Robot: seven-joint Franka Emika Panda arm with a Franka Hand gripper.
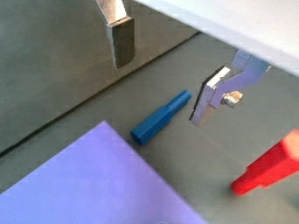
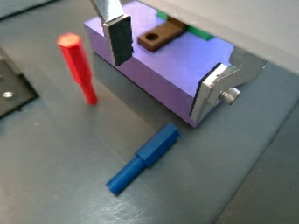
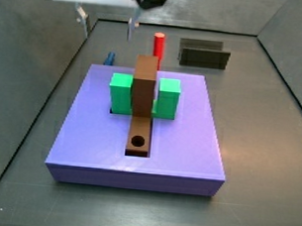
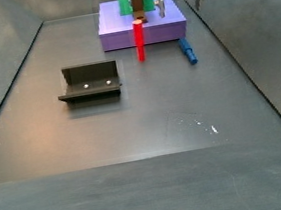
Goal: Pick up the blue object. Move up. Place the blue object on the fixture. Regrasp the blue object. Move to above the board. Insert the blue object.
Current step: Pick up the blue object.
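My gripper will place the blue object on the fixture's top (image 3: pixel 203 49), and because that is stepped, I expect the object to lean at a slant there, thick end up.
The blue object (image 1: pixel 162 118) is a short blue peg lying flat on the grey floor, close beside the board (image 1: pixel 93 179), the lavender slab; it also shows as the blue object (image 2: pixel 145 157), (image 4: pixel 188 50) and partly behind the slab (image 3: pixel 109 58). My gripper (image 1: pixel 162 87) hangs open above it, silver fingers (image 1: pixel 117 39) spread wide with nothing between them. Both side views show the gripper (image 3: pixel 107 24), (image 4: pixel 180 4) well above the floor. The fixture (image 4: pixel 88 82), (image 3: pixel 204 55) is a dark boxy block standing apart on the floor.
A red peg (image 2: pixel 79 68), (image 4: pixel 139 34) stands upright on the floor near the board (image 2: pixel 176 74). On the board (image 3: pixel 178 147) sit two green blocks (image 3: pixel 121 92) and a long brown strip (image 3: pixel 143 104) with a round hole. Sloped grey walls enclose the floor.
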